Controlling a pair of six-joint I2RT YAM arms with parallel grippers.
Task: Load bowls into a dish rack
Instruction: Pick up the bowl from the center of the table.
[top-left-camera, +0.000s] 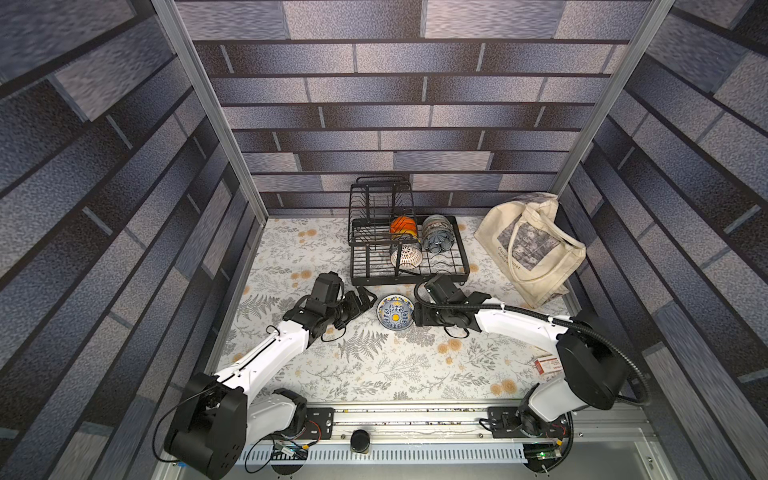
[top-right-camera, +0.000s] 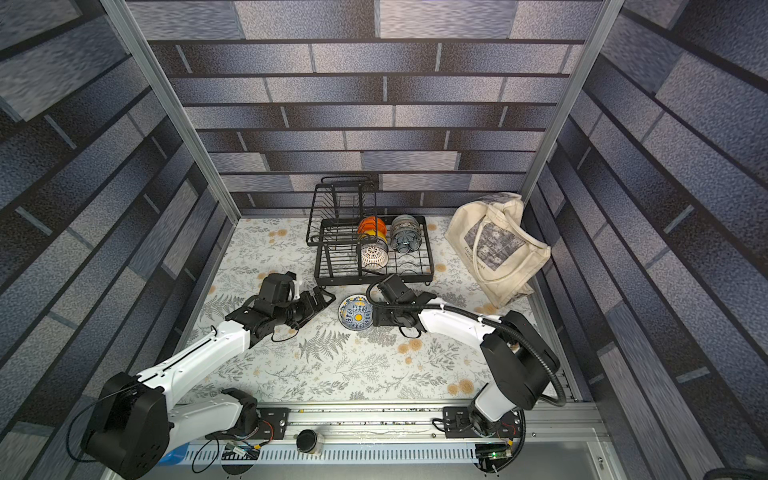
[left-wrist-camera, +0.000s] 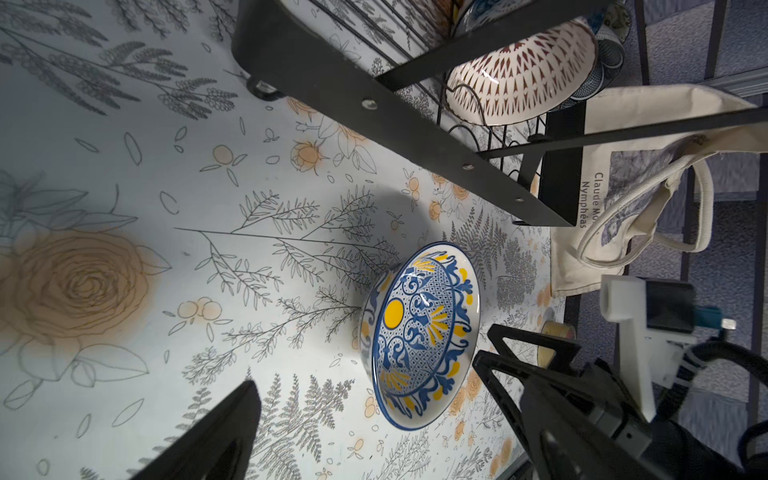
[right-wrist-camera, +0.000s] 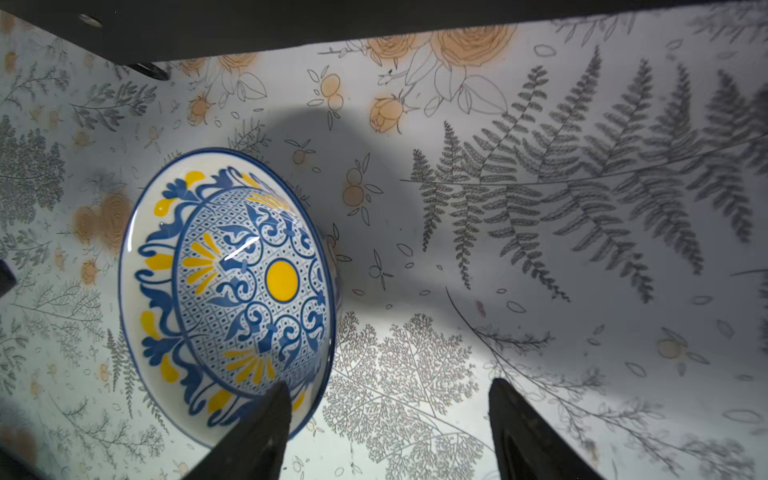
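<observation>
My left gripper should hold the blue-yellow bowl's opposite rim (top-left-camera: 379, 314) while my right gripper changes its grip, because the blue-yellow bowl (top-left-camera: 395, 313) faces up and the bowls in the rack stand tilted.
A blue-yellow patterned bowl (top-left-camera: 395, 312) (top-right-camera: 355, 312) (left-wrist-camera: 419, 332) (right-wrist-camera: 232, 291) rests mouth up on the floral table, in front of the dish rack (top-left-camera: 415, 279) (top-right-camera: 374, 281) (left-wrist-camera: 374, 104). My right gripper (top-left-camera: 415, 313) (top-right-camera: 374, 313) (right-wrist-camera: 386, 411) is open at the bowl's right rim, with one finger over the inside and the other outside. My left gripper (top-left-camera: 368, 300) (top-right-camera: 324, 299) (left-wrist-camera: 368, 365) stands open just left of the bowl, apart from it. The rack holds an orange bowl (top-left-camera: 402, 226), a white lattice bowl (top-left-camera: 406, 255) (left-wrist-camera: 519, 70) and a dark blue-grey bowl (top-left-camera: 440, 245).
A cream tote bag (top-left-camera: 532, 249) (left-wrist-camera: 648, 174) leans in the back right corner beside the rack. A small red-and-white box (top-left-camera: 548, 368) lies near the right arm's elbow. The rack's raised basket (top-left-camera: 380, 199) stands at its back left. Patterned walls close in three sides.
</observation>
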